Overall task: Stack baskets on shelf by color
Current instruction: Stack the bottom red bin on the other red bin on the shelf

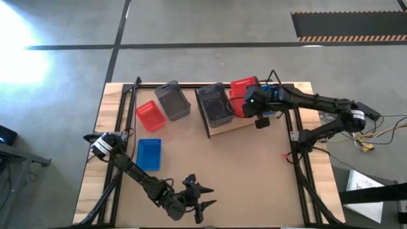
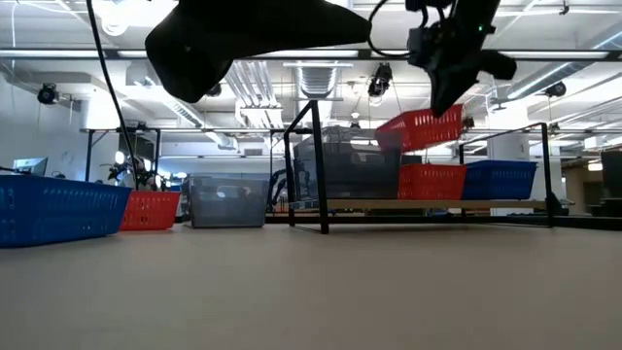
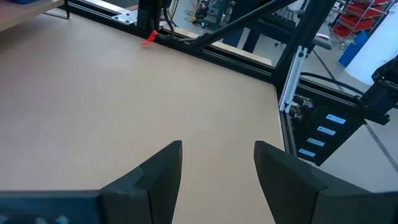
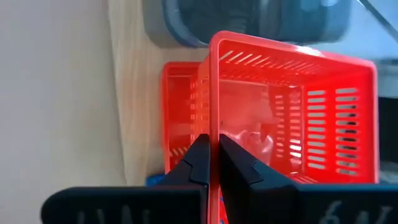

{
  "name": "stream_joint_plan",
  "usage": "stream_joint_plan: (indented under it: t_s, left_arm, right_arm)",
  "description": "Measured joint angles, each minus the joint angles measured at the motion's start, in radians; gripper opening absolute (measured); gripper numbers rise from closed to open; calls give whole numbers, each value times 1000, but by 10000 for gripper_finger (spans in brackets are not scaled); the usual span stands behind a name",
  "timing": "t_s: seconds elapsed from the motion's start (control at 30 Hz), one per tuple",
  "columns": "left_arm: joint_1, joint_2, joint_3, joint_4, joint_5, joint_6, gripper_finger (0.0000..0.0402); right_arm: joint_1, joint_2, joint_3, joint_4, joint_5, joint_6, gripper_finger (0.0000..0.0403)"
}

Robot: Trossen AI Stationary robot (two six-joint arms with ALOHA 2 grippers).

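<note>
The held red basket (image 2: 422, 127) hangs open side up above the red basket on the shelf (image 2: 431, 183). I should keep lowering it with my right gripper until it nests inside.
My right gripper (image 1: 253, 104) is shut on a red basket (image 2: 420, 129) held over the shelf (image 1: 236, 123), a light wooden board on a black wire frame. Below it a second red basket (image 2: 431, 181) stands on the board between a dark grey basket (image 1: 214, 104) and a blue basket (image 2: 501, 179). A red basket (image 1: 151, 116), a grey basket (image 1: 172, 100) and a blue basket (image 1: 149, 154) rest on the tabletop to the left. My left gripper (image 3: 217, 155) is open and empty near the table's near edge. My right gripper pinches one wall of the red basket at its top rim (image 4: 212, 127), one finger inside the basket and one outside. The fingers come from above, pointing down. The basket hangs tilted, open side up, lifted clear above the red basket (image 4: 180, 112) on the shelf.
Black frame posts (image 1: 121, 114) run along the table's left and right sides. Bare tabletop (image 1: 235, 172) lies between the shelf and the near edge. A small red scrap (image 1: 285, 154) lies near the right rail.
</note>
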Motion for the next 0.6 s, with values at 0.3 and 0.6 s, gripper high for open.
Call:
stream_joint_plan:
  t_s: [0.3,0.6]
  left_arm:
    - [0,0,0,1,0,0,185]
    - [2,0,0,2,0,0,185]
  right_arm:
    - [-46,-1,-119,117,-33,-78,9]
    - [-47,-1,-167,195,-59,-77,15]
